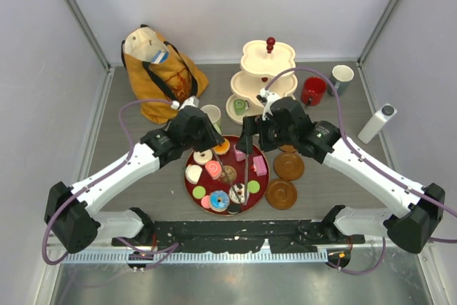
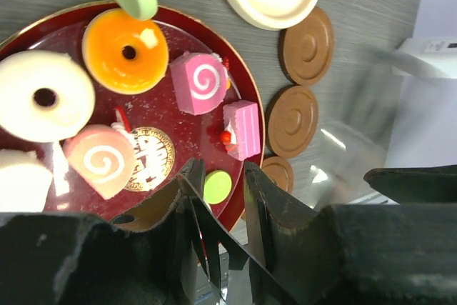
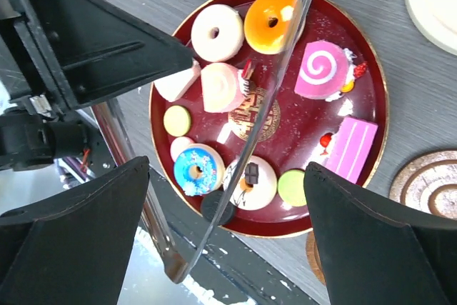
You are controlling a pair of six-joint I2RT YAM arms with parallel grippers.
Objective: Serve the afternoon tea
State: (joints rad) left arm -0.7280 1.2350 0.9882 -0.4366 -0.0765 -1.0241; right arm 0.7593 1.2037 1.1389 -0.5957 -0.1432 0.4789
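The tongs slant (image 3: 248,149) across the open fingers of the robot's right gripper, so next the right gripper lines up around both of the tongs' arms (image 3: 171,258) before the left gripper opens.
The dark-red tray (image 1: 187,183) holds several toy pastries: an orange donut (image 3: 270,21), a white donut (image 3: 216,31), a pink swirl roll (image 3: 321,69) and a blue donut (image 3: 194,169). My left gripper (image 1: 207,141) hangs over the tray's left side, its fingers (image 2: 260,198) shut on thin metal tongs (image 3: 271,83). My right gripper (image 3: 227,176) stands wide open above the tray. The tongs' strip passes between its fingers without touching them. A pale green mug (image 1: 211,114) stands just behind the tray. A red mug (image 1: 313,91) and a grey-blue mug (image 1: 343,76) stand at the back right.
A cream three-tier stand (image 1: 263,80) rises behind the tray, with a small green piece (image 1: 240,105) on its lowest tier. Brown round coasters (image 1: 288,166) lie right of the tray. A mustard-yellow tote bag (image 1: 161,73) sits back left, and a white bottle (image 1: 377,123) stands far right.
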